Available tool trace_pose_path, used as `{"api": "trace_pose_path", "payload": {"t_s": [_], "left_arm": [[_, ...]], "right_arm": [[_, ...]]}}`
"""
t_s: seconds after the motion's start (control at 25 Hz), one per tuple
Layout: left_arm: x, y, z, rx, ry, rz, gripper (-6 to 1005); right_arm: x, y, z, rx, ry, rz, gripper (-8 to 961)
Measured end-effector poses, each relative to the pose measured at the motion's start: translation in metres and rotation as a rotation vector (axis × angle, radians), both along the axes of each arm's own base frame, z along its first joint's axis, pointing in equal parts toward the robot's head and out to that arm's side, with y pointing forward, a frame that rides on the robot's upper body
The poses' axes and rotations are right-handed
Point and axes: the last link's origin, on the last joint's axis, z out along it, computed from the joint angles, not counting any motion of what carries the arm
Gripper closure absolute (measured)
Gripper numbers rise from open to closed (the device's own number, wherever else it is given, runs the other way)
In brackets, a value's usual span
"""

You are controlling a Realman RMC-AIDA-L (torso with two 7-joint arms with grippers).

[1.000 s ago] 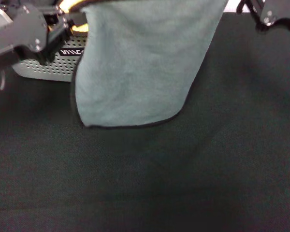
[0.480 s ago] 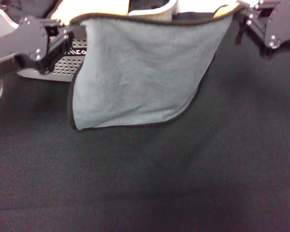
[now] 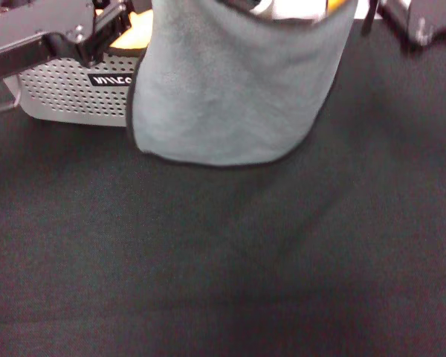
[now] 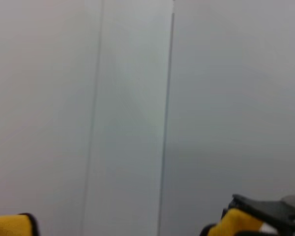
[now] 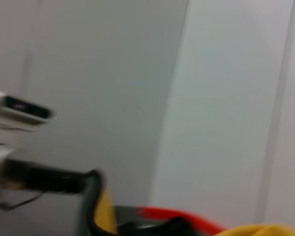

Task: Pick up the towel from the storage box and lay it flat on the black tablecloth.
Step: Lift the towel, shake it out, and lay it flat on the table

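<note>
My left gripper and right gripper need to swing the towel toward me over open tablecloth (image 3: 208, 320) and then lower its corners, because the towel's lower edge (image 3: 212, 162) hangs next to the storage box.
The towel (image 3: 234, 82) hangs as a grey-teal sheet with a thin black hem, held up by its two top corners. Its lower edge floats just above the black tablecloth (image 3: 230, 260). My left gripper (image 3: 125, 16) is shut on the towel's left corner, where the yellow back shows, just above the storage box (image 3: 67, 93). At the top right, my right gripper (image 3: 368, 10) is shut on the other corner. The left wrist view shows the towel's yellow back (image 4: 10, 225) at its lower edge. The yellow back (image 5: 258, 229) also shows in the right wrist view.
The perforated storage box stands at the back left of the cloth, its black label (image 3: 111, 79) facing me. Both wrist views look mostly at a pale wall (image 4: 137, 98). The right arm's gripper (image 4: 270, 210) shows far off in the left wrist view.
Both grippers have risen toward the top of the head view, carrying the towel. Its lower hem has lifted and now hangs more level, and more of the storage box front shows.
</note>
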Motion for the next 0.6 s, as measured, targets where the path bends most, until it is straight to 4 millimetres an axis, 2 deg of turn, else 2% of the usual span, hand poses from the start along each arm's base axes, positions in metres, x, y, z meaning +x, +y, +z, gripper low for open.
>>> {"api": "trace_pose_path", "payload": {"t_s": [0.04,0.08,0.2,0.44,0.48,0.56,0.6], "left_arm": [[0.000,-0.003,0.000,-0.013,-0.003,-0.014,981],[0.000,-0.017,0.000,-0.061,-0.010,-0.070,981],[0.000,-0.043,0.004,-0.156,-0.021,-0.180,982],[-0.002,-0.085,0.020,-0.231,-0.013,-0.295,982],[-0.003,-0.095,0.025,-0.258,-0.009,-0.313,982],[-0.005,-0.098,0.025,-0.274,-0.010,-0.301,982],[-0.009,-0.098,0.023,-0.287,-0.011,-0.272,982]], "right_arm": [[0.003,-0.006,-0.002,-0.026,-0.005,0.006,895],[0.005,-0.014,-0.004,-0.053,-0.005,0.018,894],[0.010,-0.043,-0.004,-0.142,0.021,0.077,894],[-0.003,-0.099,0.028,-0.215,0.099,0.211,893],[-0.004,-0.104,0.029,-0.228,0.102,0.213,893],[0.000,-0.107,0.024,-0.263,0.109,0.188,892],[0.005,-0.105,0.015,-0.295,0.108,0.159,892]]}}
